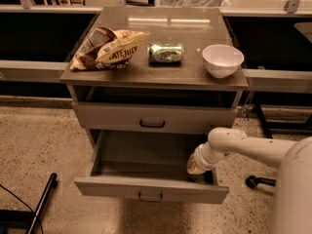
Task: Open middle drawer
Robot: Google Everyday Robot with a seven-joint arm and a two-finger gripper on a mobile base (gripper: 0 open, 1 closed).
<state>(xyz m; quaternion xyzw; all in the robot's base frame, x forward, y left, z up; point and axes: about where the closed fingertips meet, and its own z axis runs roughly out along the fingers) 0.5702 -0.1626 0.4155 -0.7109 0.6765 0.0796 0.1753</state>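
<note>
My gripper is inside the middle drawer (142,158), which is only partway out, so next I move back against the front panel's inner side (191,181) and push the drawer farther open.
The middle drawer (146,155) stands pulled out, its plain grey inside bare and its flat front with the small black bar handle (150,197) toward me. The taller top drawer (152,117) above it is shut. The lowest drawer is hidden under the open one. My gripper (195,166) is at the end of the white arm (243,145), which comes in from the right. It hangs inside the middle drawer at the right side, just behind the front panel.
On the cabinet top (161,72) lie a chip bag (108,48), a green can (165,52) on its side and a white bowl (223,59). A black pole (43,201) lies on the floor at left. A black caster (257,181) sits at right.
</note>
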